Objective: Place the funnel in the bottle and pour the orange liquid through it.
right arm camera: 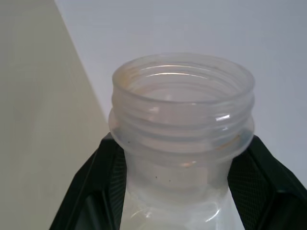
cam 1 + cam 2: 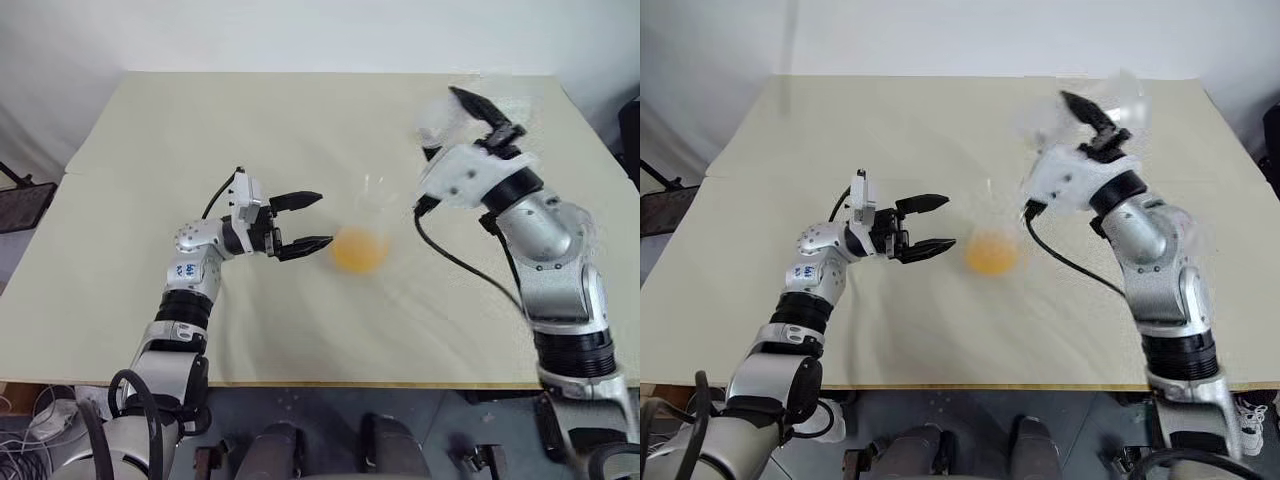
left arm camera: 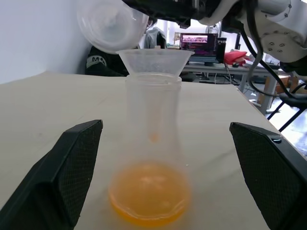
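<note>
The orange liquid in the bottle (image 2: 358, 250) is in place and the container is empty, so my right gripper next needs to turn the container upright, lower it and let go of it on the open tabletop (image 2: 470, 233).
The clear bottle (image 3: 153, 115) stands upright mid-table, with the clear funnel (image 3: 154, 61) seated in its neck. The orange liquid (image 3: 149, 194) lies as a shallow pool in the bottle's base (image 2: 358, 250). My left gripper (image 2: 325, 219) is open just left of the bottle, which stands a little ahead of its spread fingers, untouched. My right gripper (image 2: 480, 112) is raised to the right of the bottle, shut on a clear empty container (image 1: 182, 105) just below its threaded neck. That container's round base (image 3: 111, 24) hangs above and beside the funnel.
The beige table (image 2: 200, 130) runs wide on all sides of the bottle, and its front edge is near my arms. A black object (image 2: 20, 205) sits off the table's left side. A cable (image 2: 450, 250) hangs from my right wrist over the tabletop.
</note>
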Robot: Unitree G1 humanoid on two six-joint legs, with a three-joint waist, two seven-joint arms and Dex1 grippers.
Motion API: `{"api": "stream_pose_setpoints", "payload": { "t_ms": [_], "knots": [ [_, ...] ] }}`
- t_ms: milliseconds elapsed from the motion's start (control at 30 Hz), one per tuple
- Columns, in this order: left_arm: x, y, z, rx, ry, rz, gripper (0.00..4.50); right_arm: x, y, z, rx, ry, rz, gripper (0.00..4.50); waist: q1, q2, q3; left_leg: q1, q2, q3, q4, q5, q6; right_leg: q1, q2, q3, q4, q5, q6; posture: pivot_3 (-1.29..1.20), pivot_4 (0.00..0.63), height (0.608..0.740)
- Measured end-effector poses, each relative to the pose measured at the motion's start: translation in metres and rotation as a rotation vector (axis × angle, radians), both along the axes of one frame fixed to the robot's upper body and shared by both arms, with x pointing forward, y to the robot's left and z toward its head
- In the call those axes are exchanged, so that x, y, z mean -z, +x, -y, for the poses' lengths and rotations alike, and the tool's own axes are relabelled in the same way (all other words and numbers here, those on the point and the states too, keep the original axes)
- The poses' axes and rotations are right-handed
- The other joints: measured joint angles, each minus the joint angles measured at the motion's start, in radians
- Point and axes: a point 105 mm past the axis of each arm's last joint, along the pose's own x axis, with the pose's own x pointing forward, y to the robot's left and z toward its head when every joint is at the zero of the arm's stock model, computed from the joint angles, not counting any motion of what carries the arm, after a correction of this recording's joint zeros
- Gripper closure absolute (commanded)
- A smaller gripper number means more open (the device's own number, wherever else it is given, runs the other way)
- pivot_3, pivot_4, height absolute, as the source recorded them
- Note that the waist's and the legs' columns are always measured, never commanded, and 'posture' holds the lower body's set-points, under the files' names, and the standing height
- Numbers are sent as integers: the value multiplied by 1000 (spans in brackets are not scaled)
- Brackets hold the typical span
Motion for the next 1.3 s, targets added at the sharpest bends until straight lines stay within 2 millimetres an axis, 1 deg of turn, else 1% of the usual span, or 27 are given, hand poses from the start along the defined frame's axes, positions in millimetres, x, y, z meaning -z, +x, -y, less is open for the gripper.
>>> {"api": "stream_pose_setpoints", "payload": {
  "t_ms": [67,133,233,367,467,633,700,767,900,1033,1167,1300],
  "knots": [
    [0,0,-4,-5,10,-1,0,7,3,20,22,140,-77,2035,-1,0,0,0,0,0,0,0,0,0,0,0,0,0,0,0,150,740],
    [0,0,-5,-8,13,-2,0,10,4,33,20,257,-124,2035,-4,0,0,0,0,0,-1,0,0,0,0,0,0,0,0,0,150,740],
    [0,-1,-4,-3,16,-1,0,19,3,46,-38,456,-193,2035,-6,0,0,1,0,0,-1,0,0,-1,0,0,0,0,0,0,150,740],
    [2,-4,-7,-6,25,-9,0,38,5,60,-96,639,-275,2035,-6,0,0,1,0,1,-1,0,0,-1,0,1,0,0,0,0,150,740],
    [3,-5,-10,-11,31,-14,0,50,10,75,-100,748,-309,2035,-4,0,0,1,0,1,-1,0,0,0,0,1,0,0,0,0,150,740],
    [4,-8,-16,-29,47,-17,0,69,18,101,-34,824,-331,2035,-7,0,0,2,0,1,-1,0,0,-1,0,1,0,0,0,0,150,740],
    [4,-8,-16,-35,48,-19,0,72,19,110,-15,853,-326,2035,-6,0,0,2,0,1,-1,0,0,-1,0,1,0,0,0,0,150,740],
    [3,-7,-16,-42,49,-21,0,70,19,114,-8,854,-318,1322,-6,0,0,2,0,1,-1,0,0,0,0,1,0,0,0,0,150,740],
    [6,-3,-17,-80,73,-28,0,69,18,115,-21,865,-314,28,-6,0,0,2,0,1,-1,0,0,0,0,1,0,0,0,0,150,740],
    [10,-1,-17,-100,100,-36,0,67,18,111,-39,867,-314,28,-5,0,0,2,0,1,-1,0,0,0,0,1,0,0,0,0,150,740],
    [13,0,-16,-108,118,-46,0,63,14,115,-31,847,-304,28,-4,0,0,1,0,1,-1,0,0,0,0,1,0,0,0,0,150,740],
    [18,1,-18,-134,117,-63,0,54,11,117,-33,831,-288,28,-5,0,0,2,0,1,-1,0,0,0,0,1,0,0,0,0,150,740]
  ]
}}
